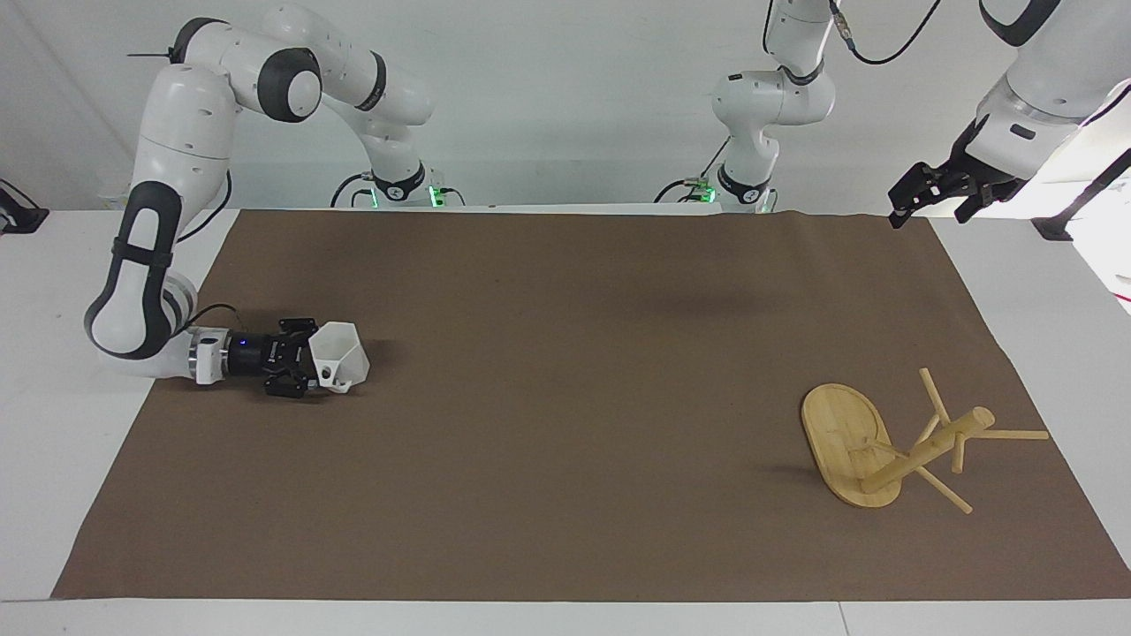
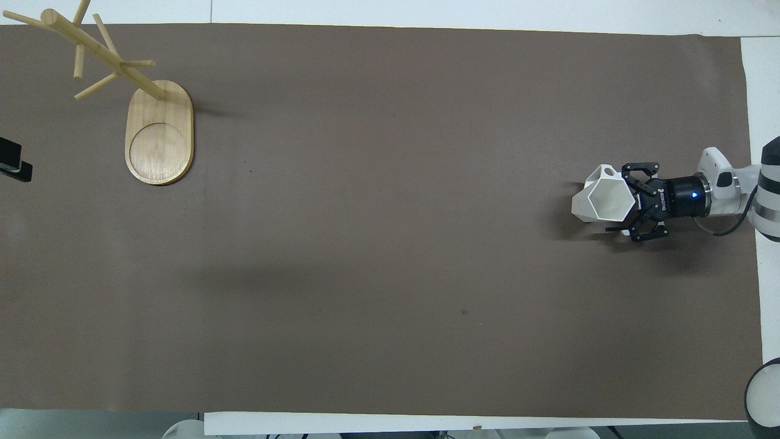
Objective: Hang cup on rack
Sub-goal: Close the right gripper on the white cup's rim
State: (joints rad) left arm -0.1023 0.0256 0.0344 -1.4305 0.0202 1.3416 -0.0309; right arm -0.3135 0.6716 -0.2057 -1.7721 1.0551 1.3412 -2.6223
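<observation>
A small hole is showing next to the white cup's opening, so I should expect to find an open handle loop there when I carry and turn the cup.
The white faceted cup rests on the brown mat at the right arm's end of the table, its mouth turned upward; it also shows in the overhead view. My right gripper is low over the mat and open, its fingers reaching either side of the cup's rim. The bamboo rack stands at the left arm's end, farther from the robots than the cup, with pegs sticking out from its post. My left gripper waits raised over the mat's corner.
The brown mat covers most of the white table. The rack's oval base lies flat on it. A black part of the left hand shows at the overhead view's edge.
</observation>
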